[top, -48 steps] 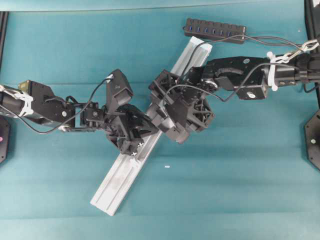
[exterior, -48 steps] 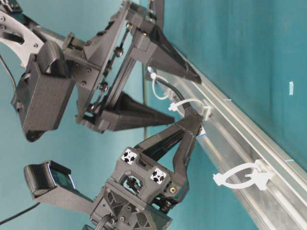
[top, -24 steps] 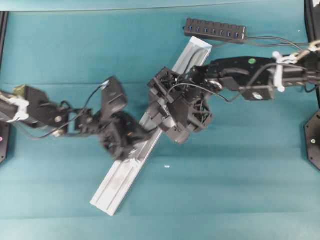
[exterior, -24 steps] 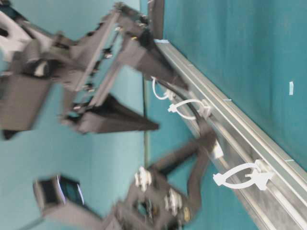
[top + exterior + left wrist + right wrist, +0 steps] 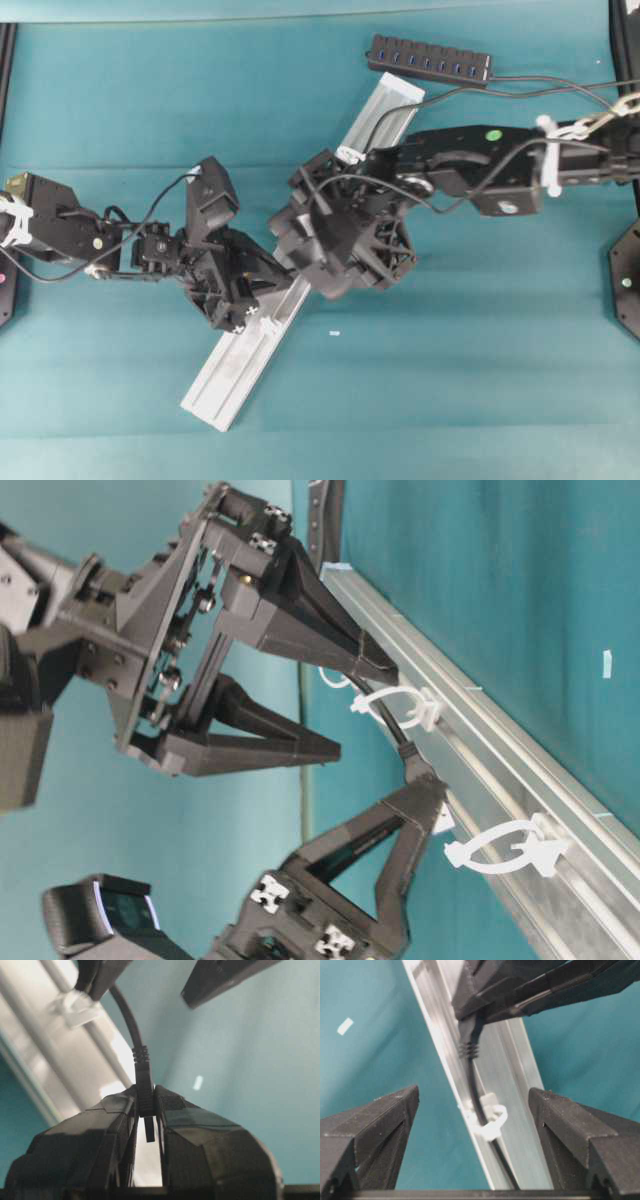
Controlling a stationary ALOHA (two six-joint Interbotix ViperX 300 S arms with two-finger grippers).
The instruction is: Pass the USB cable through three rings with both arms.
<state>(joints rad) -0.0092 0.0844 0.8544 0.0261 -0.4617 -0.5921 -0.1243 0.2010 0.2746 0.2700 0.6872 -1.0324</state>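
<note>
The plug [image 5: 424,773] that must go into the empty ring is covered by my left gripper's fingers, so next my right gripper takes over the cable [image 5: 398,734] just behind the plug first.
The black USB cable [image 5: 125,1015] runs along the silver rail [image 5: 240,360] and through a whitish ring [image 5: 487,1117]. My left gripper [image 5: 146,1097] is shut on the cable's plug just past that ring, between it and an empty ring [image 5: 505,845]. The table-level view shows the cable [image 5: 400,735] coming out of the middle ring [image 5: 395,702] to the left gripper [image 5: 425,780]. A further ring [image 5: 335,677] is partly hidden behind my right gripper [image 5: 362,707]. That gripper stands open astride the rail over the threaded ring, holding nothing.
The black hub [image 5: 430,60] lies at the back beside the rail's far end, and its cord [image 5: 420,103] leads down onto the rail. A small white scrap [image 5: 334,332] lies on the teal table right of the rail. Both arms crowd the rail's middle.
My left gripper has drawn back along the rail with the plug, pulling cable out past the middle ring. The right arm has shifted a little, its jaws still wide.
</note>
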